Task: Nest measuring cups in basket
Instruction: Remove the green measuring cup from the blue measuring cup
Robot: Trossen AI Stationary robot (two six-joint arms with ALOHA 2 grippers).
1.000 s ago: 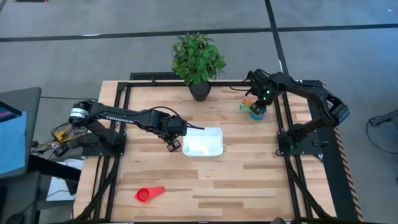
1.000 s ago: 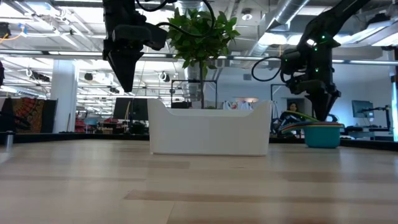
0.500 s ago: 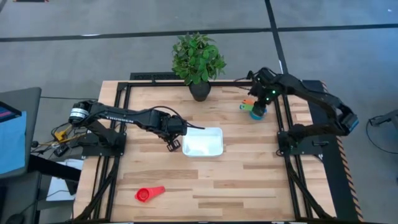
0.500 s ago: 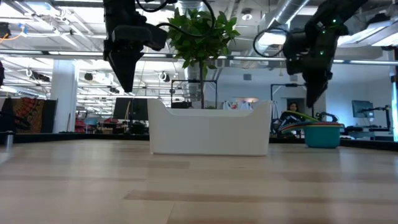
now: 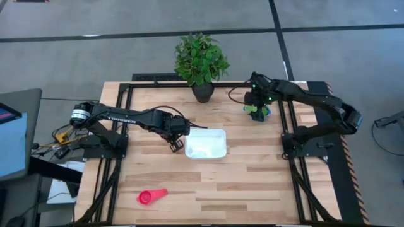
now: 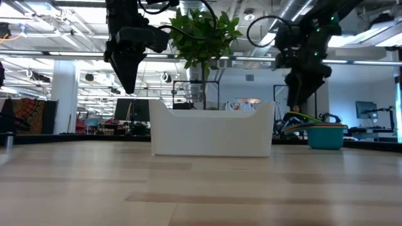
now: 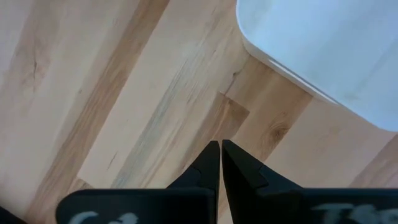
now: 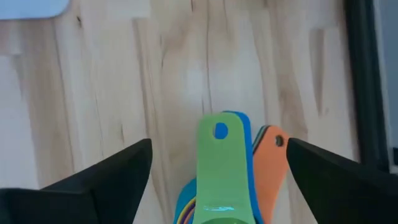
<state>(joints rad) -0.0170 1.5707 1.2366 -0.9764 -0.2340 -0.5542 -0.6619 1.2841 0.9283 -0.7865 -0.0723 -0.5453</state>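
Observation:
The green handle [image 8: 221, 149] is on top, and its narrow sides [image 8: 224, 180] line up with my right gripper's open fingers. I keep going down until the fingers are on either side of the handle, then close them.
The stacked measuring cups [image 5: 259, 113] sit on the table at the far right; the green handle [image 8: 220, 163] lies on top, with blue and orange handles [image 8: 271, 163] beside it. My right gripper [image 8: 219, 144] hangs open above the handles, one finger out to each side and apart from them. In the low view it [image 6: 296, 100] is above and left of the stack [image 6: 325, 135]. A red cup [image 5: 151, 197] lies alone near the front edge. The white basket [image 5: 206, 144] stands mid-table. Just left of it, my left gripper [image 5: 176, 146] is shut on nothing above the bare wood.
A potted plant [image 5: 201, 60] stands at the far edge, straight behind the basket. Black frame rails [image 5: 289, 120] run along the table's sides. Bare wood [image 5: 252, 183] stretches across the near half.
My right gripper has risen off the cup stack and gone toward the table's left, its fingers now standing wider apart. The stack stays where it was.

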